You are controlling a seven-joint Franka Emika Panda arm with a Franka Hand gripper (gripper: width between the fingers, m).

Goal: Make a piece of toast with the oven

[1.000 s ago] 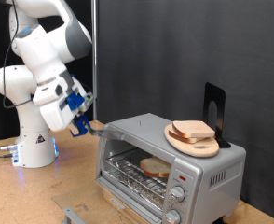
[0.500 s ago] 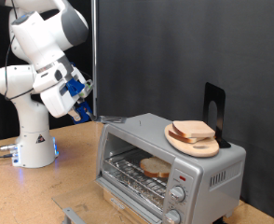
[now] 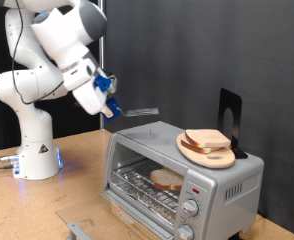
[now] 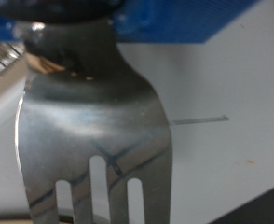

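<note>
I should keep lowering my gripper, with the metal spatula [image 3: 141, 112] level, until the spatula rests on the oven's roof [image 3: 161, 134], which is clear beside the wooden plate.
The silver oven [image 3: 230, 184] stands at the exterior view's lower right, its glass door dropped open. One piece of toast [image 3: 167, 180] lies on the wire rack inside. Two pale slices rest on a round wooden plate [image 3: 191, 151] on the oven's roof. My gripper [image 3: 111, 104] hangs above and to the left of the oven's top corner, shut on a metal spatula [image 3: 139, 111] that points level towards the plate. In the wrist view the spatula [image 4: 90, 121] fills the picture, slotted end outward over the oven's grey roof.
A black upright stand [image 3: 229, 110] sits behind the plate on the oven's roof. Two round knobs [image 3: 191, 208] are on the oven's front right. The arm's white base [image 3: 32, 155] stands at the left on the wooden table. The open oven door's metal handle [image 3: 77, 231] is at the table's front.
The arm has swung up and to the exterior view's right, carrying the spatula from beside the oven's left wall to above its top left corner.
</note>
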